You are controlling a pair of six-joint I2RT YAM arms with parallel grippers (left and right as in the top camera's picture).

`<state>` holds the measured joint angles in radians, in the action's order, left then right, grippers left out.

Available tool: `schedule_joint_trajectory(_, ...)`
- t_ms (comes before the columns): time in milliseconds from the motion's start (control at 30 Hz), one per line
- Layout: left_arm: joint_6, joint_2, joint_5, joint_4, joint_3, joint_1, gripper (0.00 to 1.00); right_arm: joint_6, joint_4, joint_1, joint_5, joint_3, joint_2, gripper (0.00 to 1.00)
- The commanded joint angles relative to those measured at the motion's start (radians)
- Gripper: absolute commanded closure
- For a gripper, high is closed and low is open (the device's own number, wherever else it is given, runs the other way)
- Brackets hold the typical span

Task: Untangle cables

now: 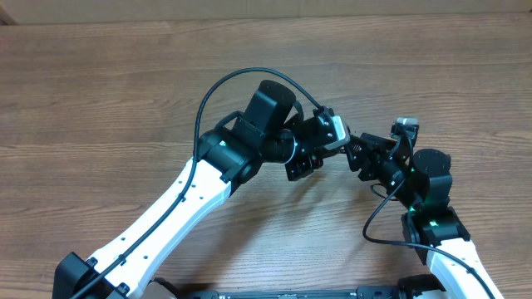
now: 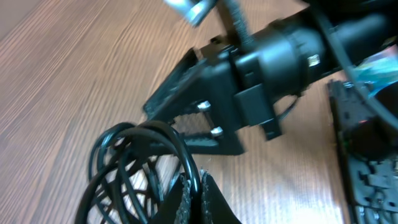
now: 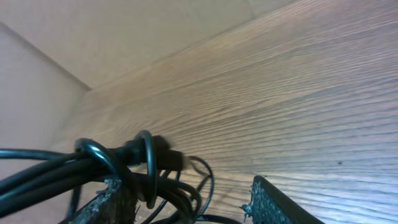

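The cables hang in a tight bundle over the right gripper's finger, so next the left gripper moves back, puts the bundle (image 2: 121, 168) down and reaches for it from above.
The cables (image 2: 127, 171) are a bundle of thin black looped cords hanging just over the wooden table in the left wrist view. My left gripper (image 2: 198, 179) is shut on one strand at the bundle's right side. In the right wrist view the cables (image 3: 121, 168) bunch at the lower left, with a plug end (image 3: 171, 159) pointing right. They lie over the left finger (image 3: 106, 200) of my right gripper (image 3: 186, 202). That gripper is open, and its right finger (image 3: 273, 202) stands apart from the cords. Overhead, my left gripper (image 1: 345, 143) and right gripper (image 1: 366, 158) meet tip to tip and hide the bundle.
The wooden table (image 1: 100, 100) stretches bare to the left and far side. My right arm's black body (image 2: 261, 68) fills the upper right of the left wrist view. Each arm carries a thicker black cable: left arm's (image 1: 218, 87), right arm's (image 1: 374, 220). A dark rail (image 1: 291, 293) runs along the front edge.
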<state>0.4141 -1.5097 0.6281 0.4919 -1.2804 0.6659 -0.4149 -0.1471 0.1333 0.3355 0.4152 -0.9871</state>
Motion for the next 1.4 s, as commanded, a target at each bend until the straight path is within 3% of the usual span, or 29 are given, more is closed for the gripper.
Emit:
schedule_joint_trajectory(0, 0.024, 0.006, 0.210, -0.023, -0.002, 0.008, 0.96, -0.003, 0.013, -0.011, -0.122, 0.014, -0.003, 0.44)
schedule_joint_trajectory(233, 0.024, 0.007, 0.365, -0.062, -0.002, 0.007, 0.96, -0.003, 0.042, -0.011, -0.168, 0.014, -0.003, 0.44)
schedule_joint_trajectory(667, 0.023, 0.006, 0.679, -0.271, -0.002, -0.031, 0.96, -0.003, 0.050, -0.011, -0.159, 0.014, -0.003, 0.44)
schedule_joint_trajectory(1033, 0.004, 0.006, 0.627, -0.264, -0.002, -0.108, 0.96, -0.006, 0.024, -0.011, -0.072, 0.014, -0.003, 0.43)
schedule_joint_trajectory(1367, 0.004, 0.006, 0.416, -0.144, -0.002, -0.110, 0.96, -0.006, -0.120, -0.011, 0.178, 0.014, 0.000, 0.28)
